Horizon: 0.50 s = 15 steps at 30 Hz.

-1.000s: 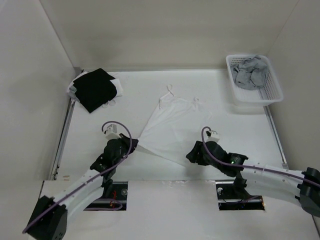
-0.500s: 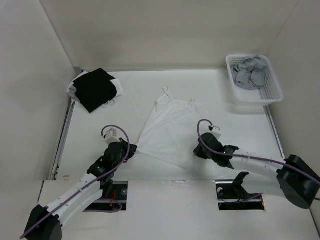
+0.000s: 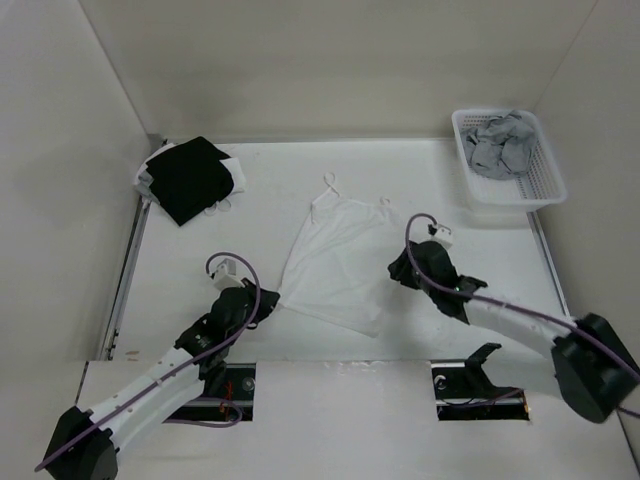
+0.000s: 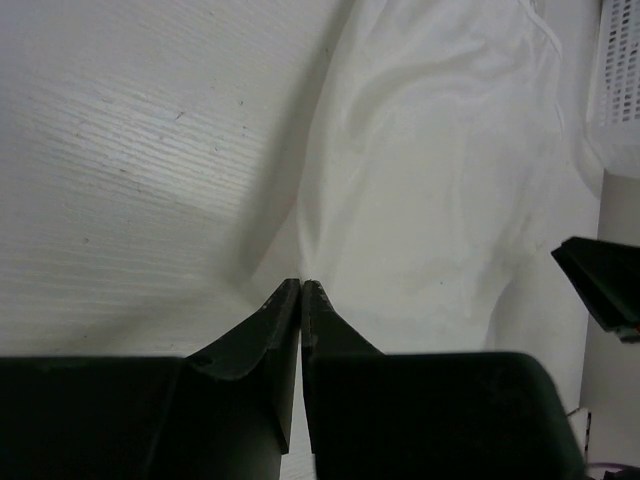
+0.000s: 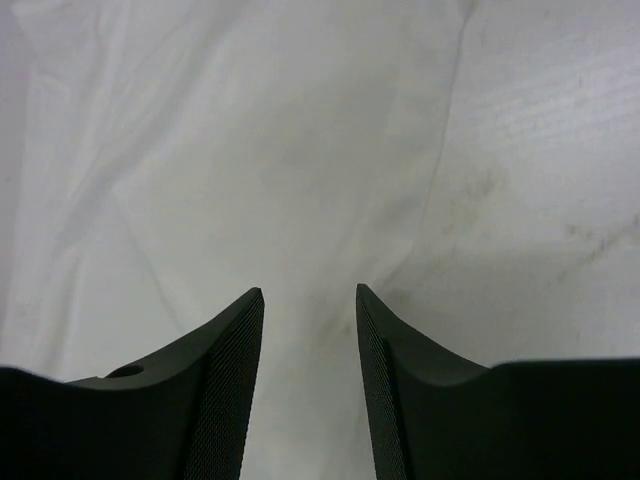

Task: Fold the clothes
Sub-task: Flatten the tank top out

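The robot's right gripper hovers at the camisole's side edge (image 3: 386, 287), away from the hem's free corner (image 3: 374, 334). It should take hold of that corner before both grippers lift the camisole.
The clothes, one white camisole (image 3: 335, 262), lie flat in the middle of the table with the two thin straps (image 3: 331, 184) pointing to the far side. My left gripper (image 3: 268, 298) is shut on the camisole's lower left corner; in the left wrist view the fabric (image 4: 420, 200) runs up from the closed tips (image 4: 301, 283). My right gripper (image 3: 397, 268) hovers at the camisole's right edge. Its jaws are open (image 5: 310, 292), with only flat cloth (image 5: 250, 150) and bare table below them.
A black garment with white edges (image 3: 190, 178) lies at the back left. A white basket (image 3: 545, 185) holding grey garments (image 3: 500, 148) stands at the back right. Walls close in the table on three sides.
My right gripper has moved from the camisole's lower right hem up to its right edge. The camisole now lies narrower and a little nearer to me. The left gripper still holds its corner.
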{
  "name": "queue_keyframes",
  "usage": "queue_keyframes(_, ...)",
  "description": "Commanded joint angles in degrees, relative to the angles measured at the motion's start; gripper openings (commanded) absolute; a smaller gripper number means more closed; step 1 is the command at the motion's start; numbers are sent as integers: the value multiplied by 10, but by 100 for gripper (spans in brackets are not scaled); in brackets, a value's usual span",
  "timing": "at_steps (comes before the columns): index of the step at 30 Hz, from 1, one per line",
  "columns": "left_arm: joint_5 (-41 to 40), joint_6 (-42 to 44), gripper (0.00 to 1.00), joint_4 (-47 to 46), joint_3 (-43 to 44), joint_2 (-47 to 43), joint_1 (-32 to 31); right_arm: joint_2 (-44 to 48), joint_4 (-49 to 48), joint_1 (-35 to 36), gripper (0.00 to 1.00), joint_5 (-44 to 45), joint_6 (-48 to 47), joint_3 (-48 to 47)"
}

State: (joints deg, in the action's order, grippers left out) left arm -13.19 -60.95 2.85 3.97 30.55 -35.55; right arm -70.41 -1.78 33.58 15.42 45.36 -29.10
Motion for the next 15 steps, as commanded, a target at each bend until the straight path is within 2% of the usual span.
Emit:
queue_keyframes(1,-17,-12,3,-17,10,7,-5,130,51,66,42,26,94,80)
queue_keyframes(5,-13,18,3,-23,27,15,23,232,163,169,19,38,199,119)
queue_keyframes(7,-7,28,3,-29,35,21,37,241,214,212,17,42,223,107)
queue_keyframes(9,-1,37,3,-42,38,28,46,224,226,250,22,40,232,95)
queue_keyframes(11,4,38,3,-54,38,36,52,196,226,273,34,44,248,85)
queue_keyframes(15,15,35,3,-66,32,37,56,144,182,283,39,47,257,77)
